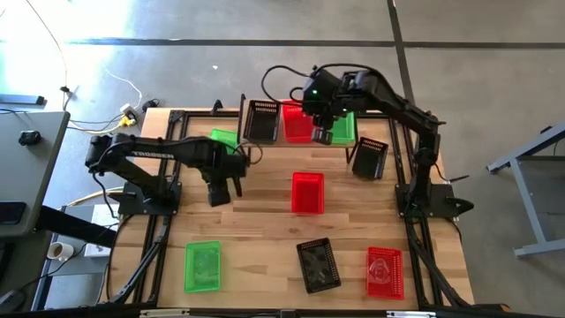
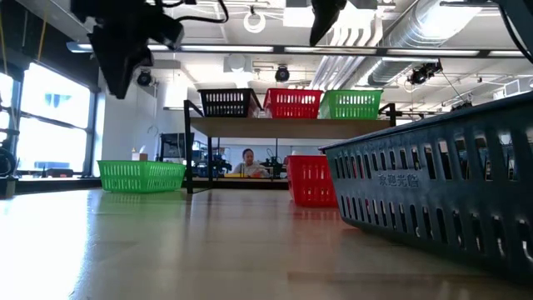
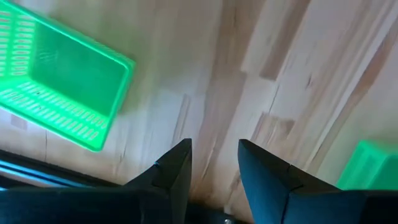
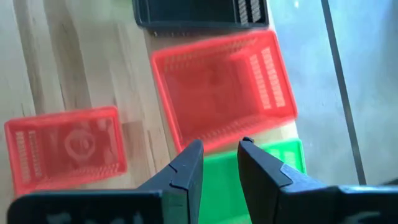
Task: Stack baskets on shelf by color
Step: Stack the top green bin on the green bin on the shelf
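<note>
The robot should swing its left gripper's fingers toward the shelf and pinch the basket's near rim (image 3: 115,102), because they point at the tabletop (image 3: 214,134) short of the green basket beside the shelf.
The shelf (image 2: 283,127) stands at the table's far side with a black basket (image 1: 261,120), a red basket (image 1: 297,122) and a green basket (image 1: 346,129) side by side on its top. My right gripper (image 1: 322,134) hangs open above the shelf, over the red and green baskets, and holds nothing. My left gripper (image 1: 221,191) points down over bare tabletop left of centre; it is open and empty. On the table lie a red basket (image 1: 307,192) in the middle, a green basket (image 1: 224,139) behind my left arm and a black basket (image 1: 370,157) at the right.
Near the front edge lie a green basket (image 1: 203,266), a black basket (image 1: 318,264) and a red basket (image 1: 384,270). Black frame rails (image 1: 157,247) run along the table's left and right sides. A person (image 2: 247,162) sits in the room beyond the shelf.
</note>
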